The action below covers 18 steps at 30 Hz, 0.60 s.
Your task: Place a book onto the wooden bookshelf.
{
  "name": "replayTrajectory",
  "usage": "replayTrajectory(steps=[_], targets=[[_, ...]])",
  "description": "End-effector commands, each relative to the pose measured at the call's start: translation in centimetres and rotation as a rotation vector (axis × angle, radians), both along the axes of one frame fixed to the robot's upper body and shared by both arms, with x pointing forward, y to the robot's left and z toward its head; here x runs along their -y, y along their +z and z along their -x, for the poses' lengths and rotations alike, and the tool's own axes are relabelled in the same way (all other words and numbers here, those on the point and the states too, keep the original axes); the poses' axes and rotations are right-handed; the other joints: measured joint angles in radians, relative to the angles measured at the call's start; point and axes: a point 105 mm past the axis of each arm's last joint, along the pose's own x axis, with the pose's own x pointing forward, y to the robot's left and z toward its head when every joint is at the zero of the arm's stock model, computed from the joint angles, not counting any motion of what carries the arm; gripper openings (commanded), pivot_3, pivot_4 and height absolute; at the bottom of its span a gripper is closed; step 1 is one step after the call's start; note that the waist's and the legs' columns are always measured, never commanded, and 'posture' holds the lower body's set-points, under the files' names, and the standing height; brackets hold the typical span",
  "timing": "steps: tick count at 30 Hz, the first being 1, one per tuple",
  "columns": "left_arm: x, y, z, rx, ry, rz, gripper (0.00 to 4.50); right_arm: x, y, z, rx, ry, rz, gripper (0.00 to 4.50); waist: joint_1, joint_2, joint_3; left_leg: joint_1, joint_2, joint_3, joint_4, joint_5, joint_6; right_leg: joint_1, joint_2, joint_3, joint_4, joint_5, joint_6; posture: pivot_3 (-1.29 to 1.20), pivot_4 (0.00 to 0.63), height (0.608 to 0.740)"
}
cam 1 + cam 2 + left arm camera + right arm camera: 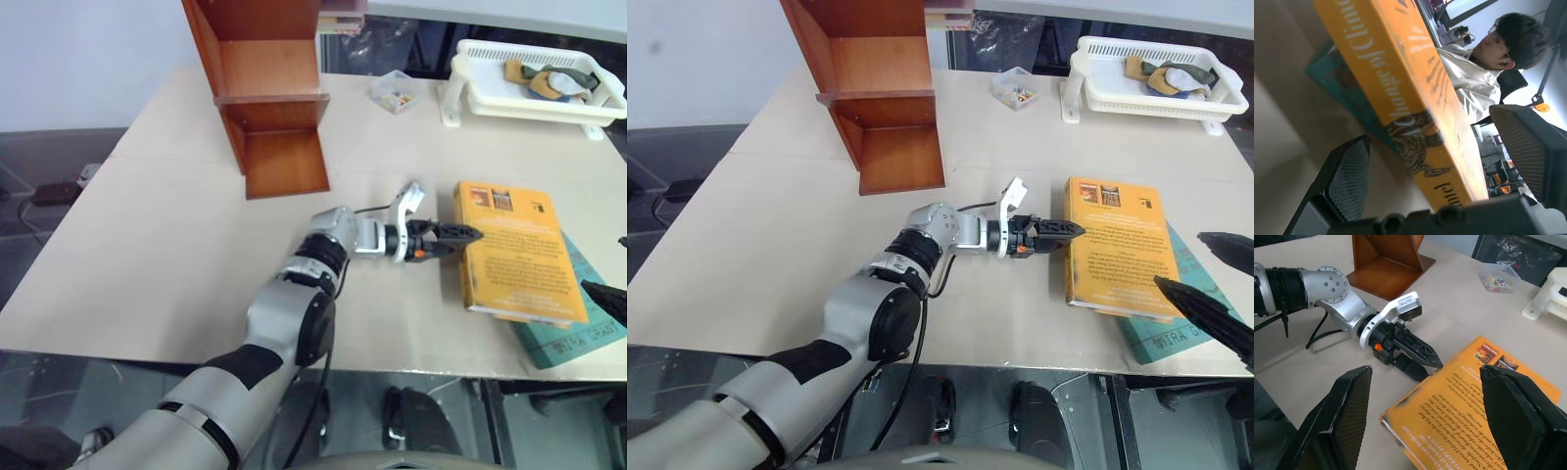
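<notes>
Next, my right gripper pushes the book nearer from its opposite edge (566, 253), since the orange-yellow book's spine (464, 266) is at the limit of my left gripper's reach.
The orange-yellow book (519, 255) lies flat on the table, on top of a thinner teal book (578, 338). My left gripper (468, 235) reaches level toward the book's long left edge. Its fingers (1347, 181) stand open, with the printed spine (1400, 93) close in front and between them, not clamped. My right gripper (1181, 259) hovers open above the book's near right part, holding nothing. The reddish-brown wooden bookshelf (269, 98) stands at the back left of the table, with its open compartments facing right.
A white plastic basket (534, 83) with a few items sits at the back right. A small clear box (395, 91) lies between it and the shelf. A person (1484, 63) sits beyond the table beside a mesh chair (1533, 147).
</notes>
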Motion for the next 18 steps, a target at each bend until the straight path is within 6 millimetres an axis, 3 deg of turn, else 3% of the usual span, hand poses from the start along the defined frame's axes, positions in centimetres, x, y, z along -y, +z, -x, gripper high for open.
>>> replayTrajectory(steps=[1,6,9,13,18], targets=[[2.4,1.6,0.8,0.016,-0.031,0.045,4.50,-0.2,0.7,0.1,0.039,-0.004,0.023,3.62,0.000,0.000,0.000,0.000,0.000,0.000,0.000,0.000,0.000,0.000,0.000,0.000,0.000,0.000,0.000,0.00,0.150,0.740],[3.0,1.6,0.9,0.003,-0.020,0.054,4.50,-0.1,0.7,0.1,0.038,-0.009,0.027,3.62,0.000,0.000,0.000,0.000,0.000,0.000,0.000,0.000,0.000,0.000,0.000,0.000,0.000,0.000,0.000,0.00,0.150,0.740],[3.3,1.6,1.2,-0.004,-0.029,0.062,3.68,-0.1,0.7,0.1,0.039,-0.011,0.028,3.58,0.000,0.000,0.000,0.000,0.000,0.000,0.000,0.000,0.000,0.000,0.000,0.000,0.000,0.000,0.000,0.00,0.150,0.740],[3.4,2.1,1.5,-0.013,-0.055,0.085,1.84,-0.1,0.7,0.1,0.040,-0.016,0.029,3.58,0.000,0.000,0.000,0.000,0.000,0.000,0.000,0.000,0.000,0.000,0.000,0.000,0.000,0.000,0.000,0.00,0.150,0.740],[3.2,2.3,1.6,0.002,-0.076,0.090,1.84,-0.1,0.6,-0.1,0.044,-0.021,0.029,3.58,0.000,0.000,0.000,0.000,0.000,0.000,0.000,0.000,0.000,0.000,0.000,0.000,0.000,0.000,0.000,0.00,0.150,0.740]])
